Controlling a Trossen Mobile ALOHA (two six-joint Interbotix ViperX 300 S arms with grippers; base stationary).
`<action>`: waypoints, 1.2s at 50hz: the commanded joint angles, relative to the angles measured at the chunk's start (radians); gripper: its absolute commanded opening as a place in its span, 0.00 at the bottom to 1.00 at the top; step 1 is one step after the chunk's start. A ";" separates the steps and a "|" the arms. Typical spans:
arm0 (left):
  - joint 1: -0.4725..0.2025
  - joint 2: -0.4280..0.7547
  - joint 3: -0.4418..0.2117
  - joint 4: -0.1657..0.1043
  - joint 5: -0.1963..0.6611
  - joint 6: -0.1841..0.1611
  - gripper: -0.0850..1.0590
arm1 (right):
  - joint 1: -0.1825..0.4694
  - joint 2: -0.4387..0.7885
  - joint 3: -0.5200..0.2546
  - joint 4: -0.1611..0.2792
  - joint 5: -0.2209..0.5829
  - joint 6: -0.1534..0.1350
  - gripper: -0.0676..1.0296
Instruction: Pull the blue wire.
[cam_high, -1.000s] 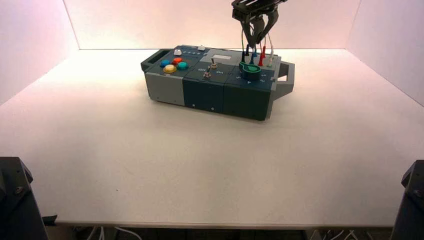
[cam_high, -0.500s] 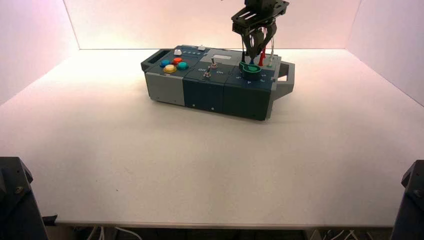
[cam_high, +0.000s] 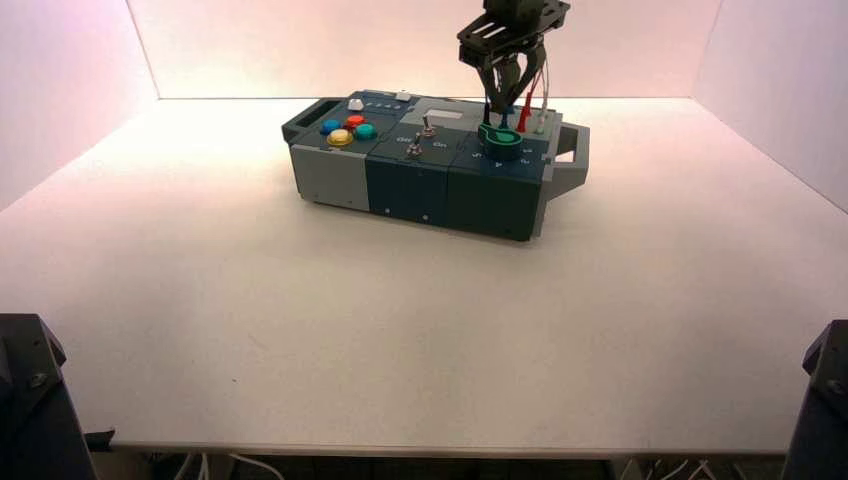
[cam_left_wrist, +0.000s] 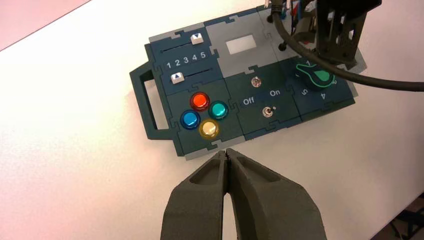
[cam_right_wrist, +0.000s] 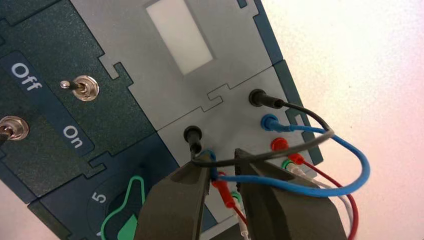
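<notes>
The near blue plug (cam_right_wrist: 212, 161) will slide out by itself when the robot pulls, because the blue wire arches slack (cam_right_wrist: 363, 167) to its far plug.
The blue wire (cam_right_wrist: 350, 150) arches off the grey panel at the right end of the box (cam_high: 430, 180), between one blue plug (cam_right_wrist: 270, 122) and a second one beside a black plug. My right gripper (cam_right_wrist: 220, 161) is down over the wires (cam_high: 508, 100) and open. Its two fingers (cam_right_wrist: 175, 205) stand either side of that second blue plug and the first stretch of blue wire, with a gap showing between them. My left gripper (cam_left_wrist: 227, 152) is shut and empty, hanging over the table in front of the box's button end.
A grey wire with black plugs (cam_right_wrist: 310, 117) crosses over the blue one, and a red wire (cam_right_wrist: 345, 195) and a white one run just beyond. A green knob (cam_high: 500, 140), two toggle switches (cam_right_wrist: 82, 89), coloured buttons (cam_left_wrist: 200, 100) and two sliders (cam_left_wrist: 196, 38) fill the box top.
My right gripper has come down from above the wire loops onto them and closed in a little. The box and the left gripper have not moved.
</notes>
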 joint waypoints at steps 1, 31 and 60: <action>0.000 -0.006 -0.028 -0.002 -0.003 0.002 0.05 | -0.011 -0.012 -0.025 -0.006 0.000 -0.002 0.31; -0.002 0.002 -0.038 -0.002 0.005 0.002 0.05 | -0.011 0.014 -0.038 -0.054 0.049 -0.009 0.04; -0.002 -0.002 -0.034 -0.002 0.012 0.003 0.05 | -0.009 -0.015 -0.112 -0.078 0.144 -0.014 0.04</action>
